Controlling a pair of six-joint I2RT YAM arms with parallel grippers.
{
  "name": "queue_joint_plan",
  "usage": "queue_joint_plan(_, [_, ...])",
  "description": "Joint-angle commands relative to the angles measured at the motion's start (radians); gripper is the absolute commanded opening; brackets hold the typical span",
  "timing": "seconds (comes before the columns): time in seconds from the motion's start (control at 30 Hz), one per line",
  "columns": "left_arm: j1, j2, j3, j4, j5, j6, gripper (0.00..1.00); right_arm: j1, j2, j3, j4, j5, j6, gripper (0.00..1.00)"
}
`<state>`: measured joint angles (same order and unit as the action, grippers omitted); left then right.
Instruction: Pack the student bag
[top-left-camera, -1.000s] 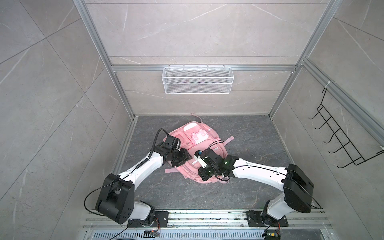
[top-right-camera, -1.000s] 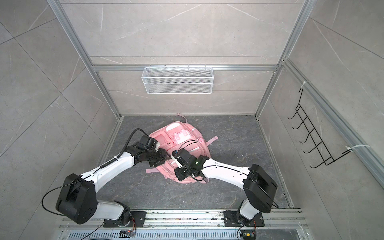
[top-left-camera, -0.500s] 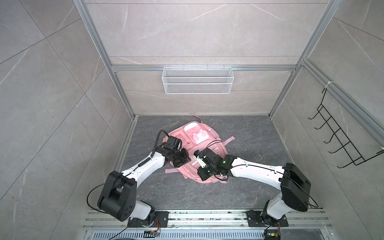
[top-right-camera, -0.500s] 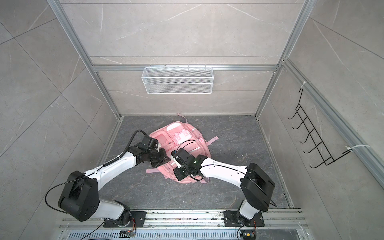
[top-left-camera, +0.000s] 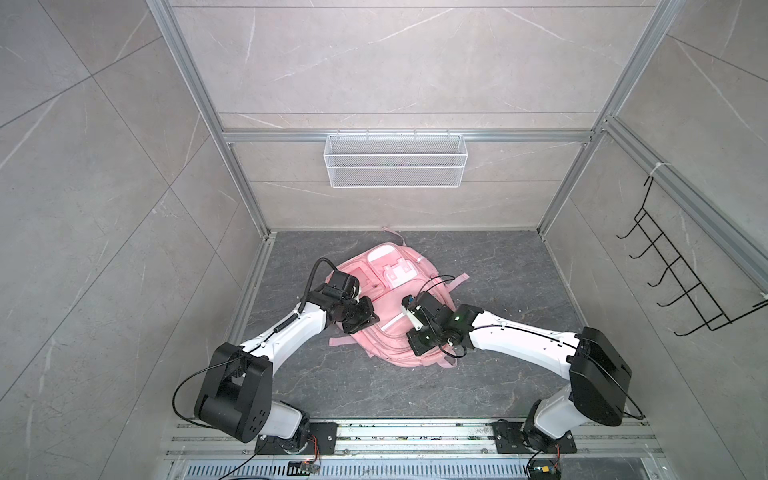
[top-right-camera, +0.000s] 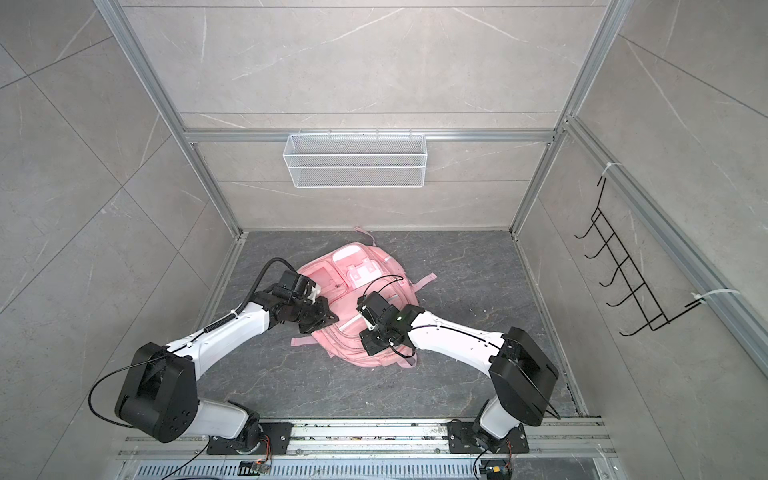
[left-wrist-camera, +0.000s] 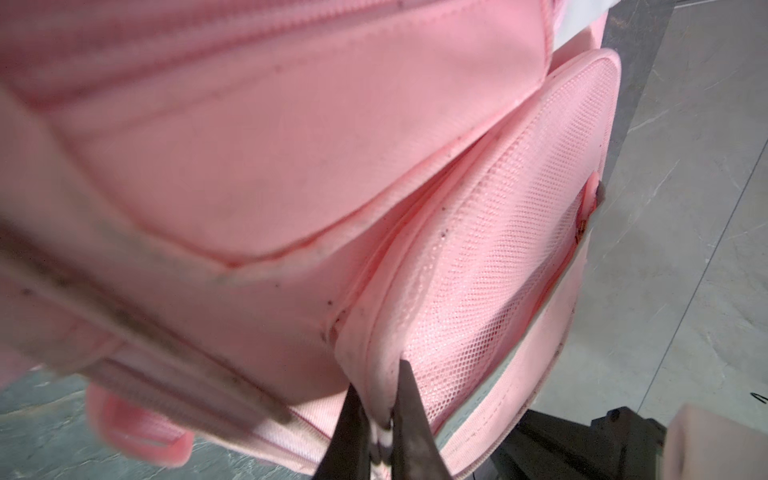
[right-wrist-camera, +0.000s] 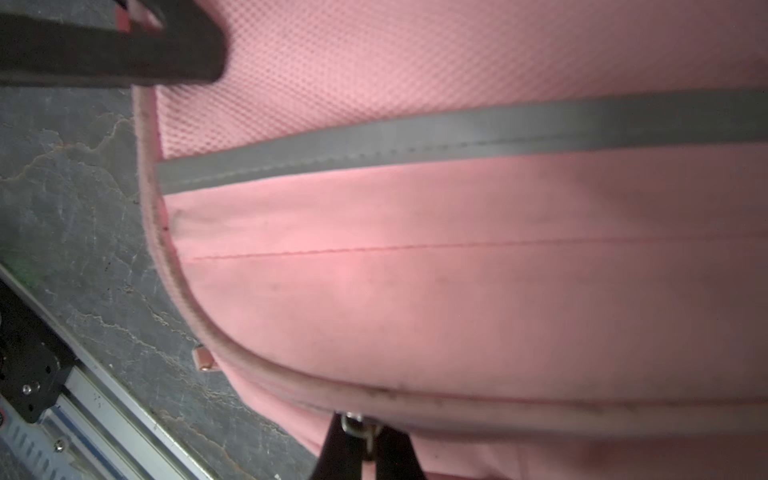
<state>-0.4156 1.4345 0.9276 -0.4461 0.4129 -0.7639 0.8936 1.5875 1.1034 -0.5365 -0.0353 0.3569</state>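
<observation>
The student bag (top-left-camera: 392, 284) lies crooked while my left gripper is on the front pocket's edge. My right gripper should swing the zip pull (right-wrist-camera: 353, 424) to the left to make the bag straight.
The pink student bag (top-left-camera: 390, 291) (top-right-camera: 353, 286) lies flat on the dark floor in both top views, with both arms over its near half. My left gripper (left-wrist-camera: 380, 411) is shut on the piped rim of the bag's mesh front pocket (left-wrist-camera: 519, 232), and pink fabric is pinched between its dark fingers. In the top views that gripper (top-left-camera: 368, 318) (top-right-camera: 328, 320) sits at the bag's left edge. My right gripper (right-wrist-camera: 360, 436) is shut on a small metal zip pull (right-wrist-camera: 356, 426) at the bag's piped seam. It (top-left-camera: 409, 332) rests on the bag's near right part. A grey reflective strip (right-wrist-camera: 415, 141) crosses the fabric.
A white wire basket (top-left-camera: 395, 160) hangs on the back wall and a black hook rack (top-left-camera: 681, 278) on the right wall. An aluminium rail (top-left-camera: 415, 432) with both arm bases runs along the front. A pink strap (top-left-camera: 457, 280) sticks out to the bag's right.
My left gripper has closed on the rim of the mesh pocket. The right gripper keeps its hold on the zip pull and has moved a little to the right, away from the left gripper, while the left arm has barely shifted.
</observation>
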Motion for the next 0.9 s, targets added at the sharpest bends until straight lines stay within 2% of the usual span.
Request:
queue_joint_plan(0.0, [0.041, -0.037, 0.030, -0.102, -0.095, 0.118, 0.00, -0.024, -0.014, 0.009, -0.107, 0.083, -0.034, 0.00])
queue_joint_plan(0.2, [0.081, -0.040, 0.044, -0.130, -0.123, 0.167, 0.00, -0.030, -0.002, 0.027, -0.115, 0.069, -0.099, 0.00])
queue_joint_plan(0.43, [0.118, 0.030, 0.148, -0.179, -0.178, 0.231, 0.00, -0.028, 0.036, 0.072, -0.061, 0.004, -0.123, 0.00])
queue_joint_plan(0.47, [0.139, 0.046, 0.167, -0.189, -0.177, 0.234, 0.04, -0.027, 0.046, 0.085, -0.051, -0.008, -0.123, 0.00])
queue_joint_plan(0.53, [0.179, 0.070, 0.200, -0.218, -0.156, 0.236, 0.21, -0.028, 0.073, 0.119, -0.039, -0.034, -0.119, 0.00])
queue_joint_plan(0.6, [0.186, 0.064, 0.231, -0.249, -0.156, 0.256, 0.31, -0.024, 0.097, 0.148, -0.024, -0.057, -0.114, 0.00])
queue_joint_plan(0.73, [0.187, -0.002, 0.215, -0.295, -0.099, 0.234, 0.48, -0.011, 0.126, 0.184, 0.020, -0.093, -0.115, 0.00])
queue_joint_plan(0.87, [0.181, -0.106, 0.114, -0.281, -0.003, 0.139, 0.63, 0.003, 0.166, 0.222, 0.024, -0.118, -0.126, 0.00])
